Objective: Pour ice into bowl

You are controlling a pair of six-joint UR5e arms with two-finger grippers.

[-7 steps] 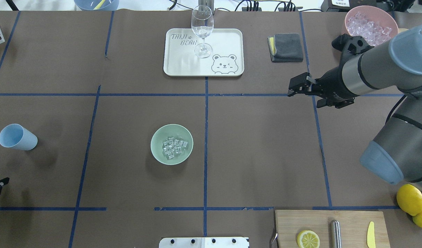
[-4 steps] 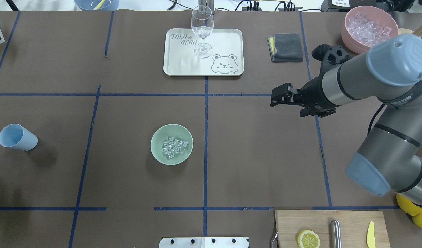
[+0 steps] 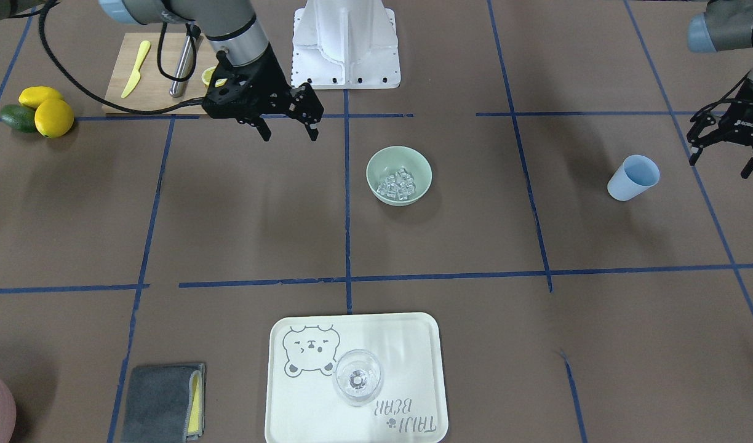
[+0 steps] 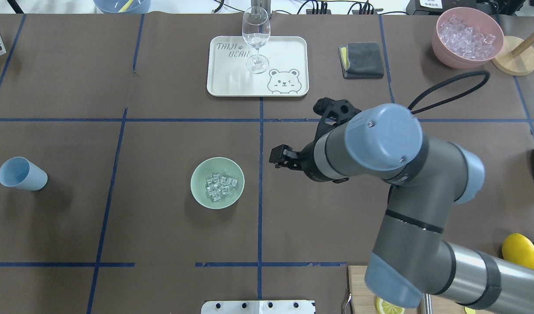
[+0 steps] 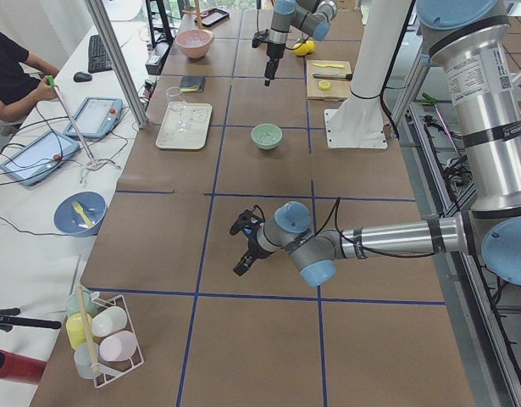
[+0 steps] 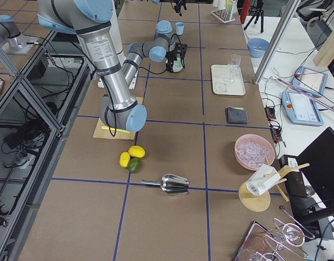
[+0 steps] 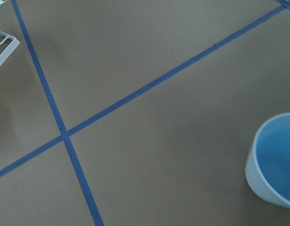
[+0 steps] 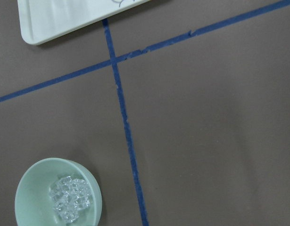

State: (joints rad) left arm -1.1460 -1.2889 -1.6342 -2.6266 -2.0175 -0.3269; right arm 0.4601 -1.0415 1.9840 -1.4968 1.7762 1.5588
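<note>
I see the clear ice cubes (image 3: 397, 185) well below the bowl's rim (image 3: 398, 147), so they will travel along inside when I carry the pale mint-green bowl by its edge.
The pale mint-green bowl (image 4: 203, 198) stands left of the table's centre line, and the clear ice cubes (image 4: 221, 186) lie piled inside it. They also show in the front view as bowl (image 3: 376, 165) and ice (image 3: 401, 183), and in the right wrist view as bowl (image 8: 31, 181) and ice (image 8: 69, 197). My right gripper (image 3: 288, 134) is open and empty, hovering right of the bowl and apart from it; overhead it is a black gripper (image 4: 279, 158). My left gripper (image 3: 721, 167) is open and empty beside the blue cup (image 3: 633, 178), out of the overhead view.
A pink container of ice (image 4: 467, 37) stands at the back right, with a grey cloth (image 4: 361, 59) beside it. A wine glass (image 4: 255, 37) stands on a white tray (image 4: 289, 48). A cutting board (image 3: 161, 67), lemons (image 4: 518, 252) and a metal scoop (image 6: 172, 184) are at the right.
My right arm has swung left from the back right toward the bowl, gripper still open. My left gripper has withdrawn out of the overhead view's left edge.
</note>
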